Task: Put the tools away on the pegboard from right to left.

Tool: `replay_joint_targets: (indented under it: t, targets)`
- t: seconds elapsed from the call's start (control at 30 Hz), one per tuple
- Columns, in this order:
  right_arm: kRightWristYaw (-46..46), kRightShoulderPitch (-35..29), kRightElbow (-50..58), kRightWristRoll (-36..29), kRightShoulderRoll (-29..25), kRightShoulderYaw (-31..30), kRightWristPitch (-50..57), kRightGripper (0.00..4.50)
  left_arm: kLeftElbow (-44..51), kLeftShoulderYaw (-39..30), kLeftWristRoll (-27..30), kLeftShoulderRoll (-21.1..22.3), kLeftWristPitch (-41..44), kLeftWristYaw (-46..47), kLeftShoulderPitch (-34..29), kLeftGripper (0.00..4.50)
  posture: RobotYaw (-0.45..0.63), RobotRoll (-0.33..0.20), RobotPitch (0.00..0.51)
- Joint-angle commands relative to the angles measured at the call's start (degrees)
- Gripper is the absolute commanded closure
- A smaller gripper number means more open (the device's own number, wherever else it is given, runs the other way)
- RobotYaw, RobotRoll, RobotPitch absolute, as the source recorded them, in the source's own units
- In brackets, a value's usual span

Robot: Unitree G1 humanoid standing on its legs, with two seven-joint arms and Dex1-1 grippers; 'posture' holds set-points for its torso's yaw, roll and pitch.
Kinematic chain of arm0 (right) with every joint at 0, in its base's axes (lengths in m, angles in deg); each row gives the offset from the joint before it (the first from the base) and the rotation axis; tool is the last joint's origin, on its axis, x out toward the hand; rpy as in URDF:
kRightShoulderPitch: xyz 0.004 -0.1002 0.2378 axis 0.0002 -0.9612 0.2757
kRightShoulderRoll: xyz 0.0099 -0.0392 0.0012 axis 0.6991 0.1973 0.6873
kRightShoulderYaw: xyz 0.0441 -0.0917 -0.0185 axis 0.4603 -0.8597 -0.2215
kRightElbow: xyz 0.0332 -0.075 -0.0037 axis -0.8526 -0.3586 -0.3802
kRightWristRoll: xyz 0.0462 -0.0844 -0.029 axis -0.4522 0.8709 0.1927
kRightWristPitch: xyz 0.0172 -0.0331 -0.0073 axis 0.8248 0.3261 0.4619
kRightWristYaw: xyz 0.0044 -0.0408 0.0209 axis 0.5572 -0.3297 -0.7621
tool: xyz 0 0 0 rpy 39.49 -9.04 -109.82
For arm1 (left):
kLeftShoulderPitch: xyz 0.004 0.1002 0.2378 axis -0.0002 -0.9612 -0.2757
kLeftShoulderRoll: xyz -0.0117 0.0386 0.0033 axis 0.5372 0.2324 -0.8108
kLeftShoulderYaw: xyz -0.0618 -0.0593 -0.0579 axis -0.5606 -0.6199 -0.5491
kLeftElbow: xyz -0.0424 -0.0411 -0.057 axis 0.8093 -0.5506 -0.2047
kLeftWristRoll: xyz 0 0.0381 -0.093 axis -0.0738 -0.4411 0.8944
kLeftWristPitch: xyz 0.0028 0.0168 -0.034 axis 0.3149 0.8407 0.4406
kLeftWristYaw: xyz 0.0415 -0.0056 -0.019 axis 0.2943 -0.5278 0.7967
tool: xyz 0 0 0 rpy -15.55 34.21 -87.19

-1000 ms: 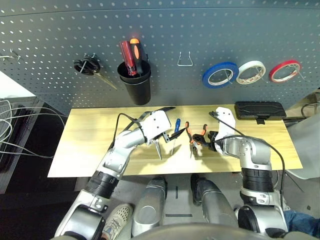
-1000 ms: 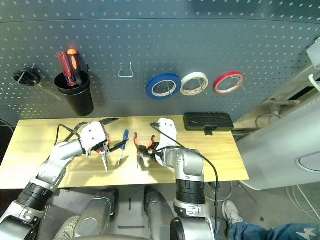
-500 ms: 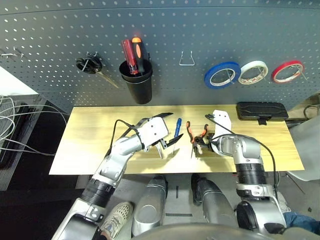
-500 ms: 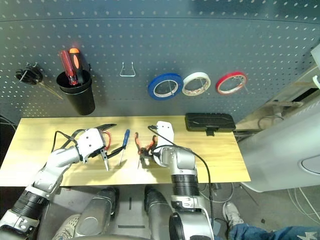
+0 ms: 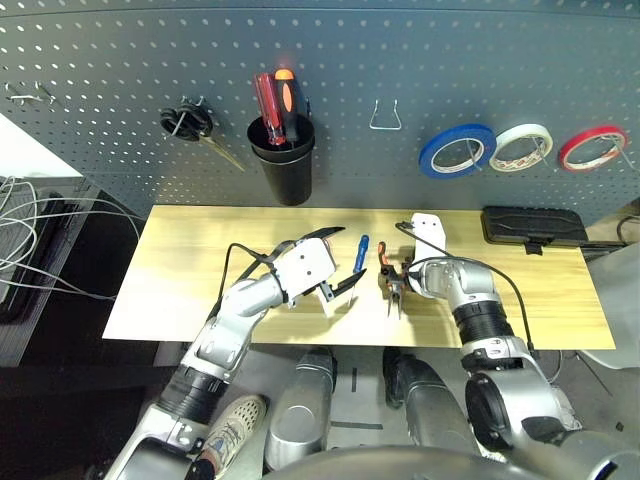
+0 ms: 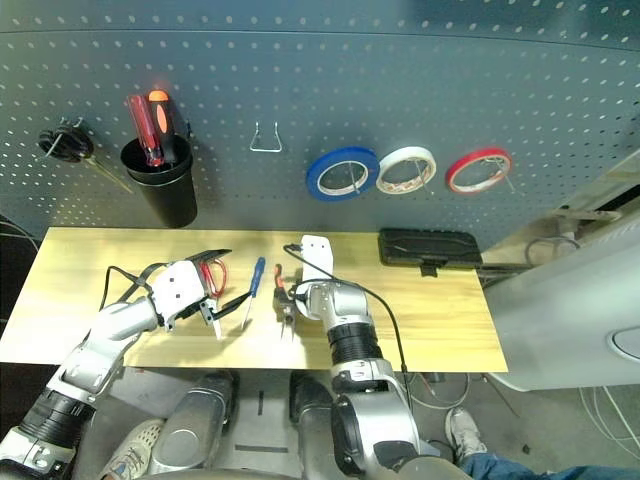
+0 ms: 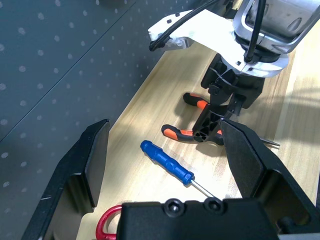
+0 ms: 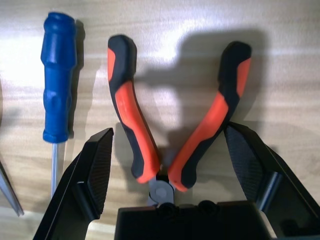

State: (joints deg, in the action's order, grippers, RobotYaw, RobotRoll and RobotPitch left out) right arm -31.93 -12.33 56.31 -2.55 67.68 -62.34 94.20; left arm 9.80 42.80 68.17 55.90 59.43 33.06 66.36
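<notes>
My gripper will squeeze and lift the orange-and-black pliers' handles [image 8: 209,120], which spread wide from the pivot [image 8: 161,191], so they will swing closer but keep a narrower V.
The orange-and-black pliers [image 8: 175,130] lie on the wooden table [image 5: 200,260] with their handles spread. My right gripper [image 8: 172,170] hangs open right over them, a finger on either side of the handles near the pivot. Just left of them lies the blue-handled screwdriver [image 5: 358,253]. My left gripper [image 5: 338,260] stands open and empty beside the screwdriver, above the red-handled scissors [image 6: 212,277], which it partly hides. The blue tape roll [image 5: 455,150] hangs on the pegboard [image 5: 400,50].
A white tape roll [image 5: 522,147] and a red one [image 5: 592,146] hang right of the blue roll. A bare wire hook [image 5: 385,117], a black cup [image 5: 282,165] with two screwdrivers and black-handled scissors [image 5: 190,125] sit further left. A black case [image 5: 533,225] lies at the table's back right.
My right gripper has swung left from beside the pliers to directly over them. My left gripper has stayed open near the scissors. The head view has shifted.
</notes>
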Motion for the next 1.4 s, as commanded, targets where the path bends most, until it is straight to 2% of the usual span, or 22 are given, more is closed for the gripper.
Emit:
replay_joint_targets:
  t: [0.03, 0.2, 0.3, 0.4, 0.43, 0.67, 0.87, 1.03, 1.17, 1.4]
  targets:
    - [0.51, -0.78, -3.58, 1.0, 0.38, -0.96, -0.96, 0.03, 0.54, 0.24, -0.15, -0.04, 0.68, 0.04, -1.26, 0.0, 0.24, 0.0, 0.284]
    - [-0.06, -0.33, -4.09, 1.56, 0.33, -2.48, -1.71, 0.03, -0.17, 0.3, -0.06, -0.42, 0.23, 0.22, -0.96, 0.0, 0.24, 0.0, 0.28]
    - [-0.6, -0.62, -3.45, 1.78, 0.17, -3.25, -1.47, 0.65, -0.56, 0.31, -0.08, -0.56, -0.12, 0.25, -0.66, 0.0, 0.24, 0.0, 0.275]
    - [-0.79, -0.55, -3.36, 1.65, 0.06, -3.14, -1.51, 1.71, -1.18, 0.31, -0.03, -0.73, -0.54, 0.27, -0.21, 0.0, 0.23, 0.0, 0.269]
    - [-0.85, -0.51, -3.29, 1.62, -0.02, -3.07, -1.46, 1.91, -1.32, 0.37, 0.04, -0.71, -0.74, 0.13, -0.13, 0.0, 0.23, 0.0, 0.267]
    - [-2.18, -0.6, 0.97, 0.93, -1.19, -2.83, -0.41, 1.91, -2.85, 0.47, 0.81, -0.42, -1.46, -1.32, 0.19, 0.0, 0.22, 0.0, 0.249]
    - [-11.19, -5.66, 17.57, -0.25, -6.28, -8.54, 2.27, 1.91, -3.3, -1.27, 3.7, -0.95, -4.47, -1.38, -0.2, 0.0, 0.2, 0.0, 0.237]
    - [-15.19, -9.57, 29.05, -1.63, -10.56, -9.67, 3.72, 1.93, -3.53, -0.15, 2.79, 0.71, -3.2, -3.03, -0.83, 0.0, 0.19, 0.0, 0.232]
    - [-20.5, -12.17, 40.48, -4.3, -14.62, -10.38, 1.95, 1.94, -4.55, -0.89, 3.46, -0.03, -5.6, -2.08, -0.75, 0.0, 0.17, 0.0, 0.227]
    - [-24.69, -12.04, 48.25, -5.4, -17.86, -9.58, -5.52, 1.94, -7.0, -1.95, 3.98, -1.12, -10.82, -0.9, 0.46, 0.0, 0.14, 0.0, 0.218]
